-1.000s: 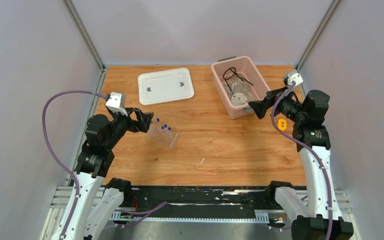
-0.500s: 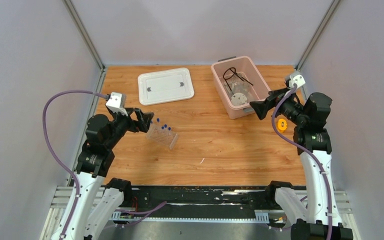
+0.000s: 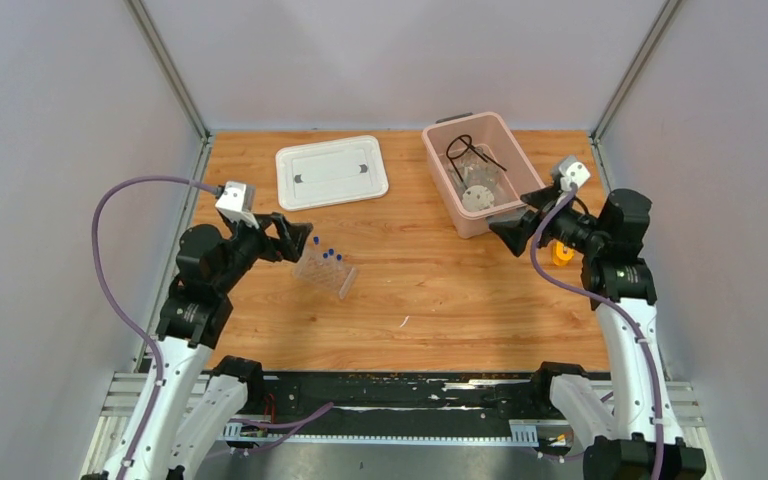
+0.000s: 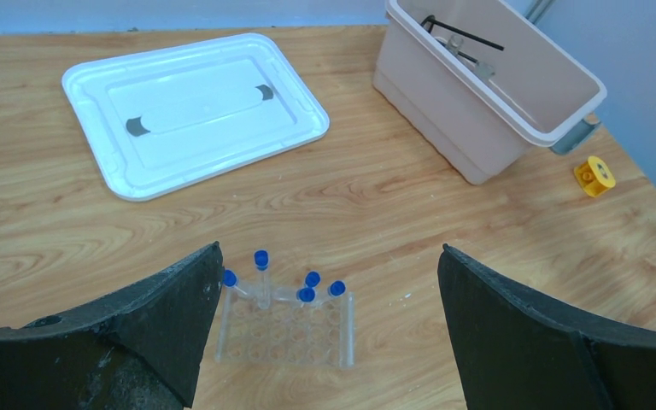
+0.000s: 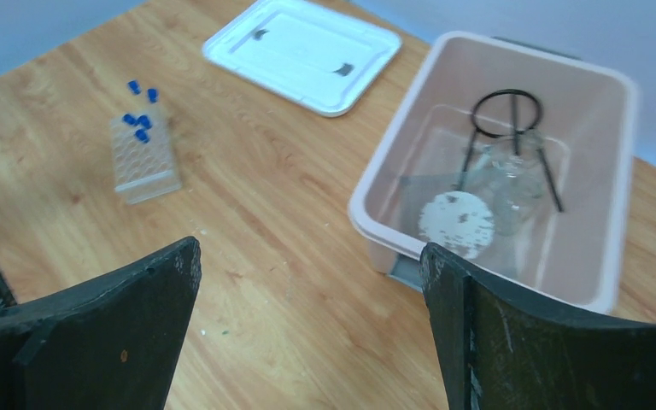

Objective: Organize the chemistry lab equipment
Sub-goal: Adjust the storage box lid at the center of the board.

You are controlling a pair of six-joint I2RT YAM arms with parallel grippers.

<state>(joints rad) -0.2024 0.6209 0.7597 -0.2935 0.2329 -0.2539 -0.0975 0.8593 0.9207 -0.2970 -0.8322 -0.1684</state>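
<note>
The white lid's short edge (image 3: 280, 180) away from the pink bin is free, so my open left gripper should keep going there until its fingers close on that edge (image 3: 281, 176).
A clear tube rack (image 3: 328, 274) lies on the wooden table left of centre, also in the left wrist view (image 4: 282, 331) and right wrist view (image 5: 143, 161). Several tiny blue-capped tubes (image 3: 326, 253) (image 4: 307, 286) (image 5: 139, 120) stand or lean at its far end. My left gripper (image 3: 298, 242) (image 4: 330, 249) hovers open just left of the rack, holding nothing. A black wire ring tripod (image 3: 463, 148) (image 5: 506, 107) and a clear glass flask with a white disc (image 3: 476, 197) (image 5: 455, 224) lie inside the pink bin (image 3: 468, 120) (image 5: 393, 162). My right gripper (image 3: 501, 232) (image 5: 311, 245) is open and empty at the bin's near right corner.
A white lid (image 3: 331, 171) (image 4: 192, 111) lies flat at the back left. A small orange object (image 3: 561, 253) (image 4: 594, 175) sits right of the bin, partly behind my right arm. Grey walls enclose the table on three sides.
My right gripper has swung left and slightly nearer, toward the bin's near right corner, and now partly covers the orange object. My left gripper has edged slightly right toward the rack.
</note>
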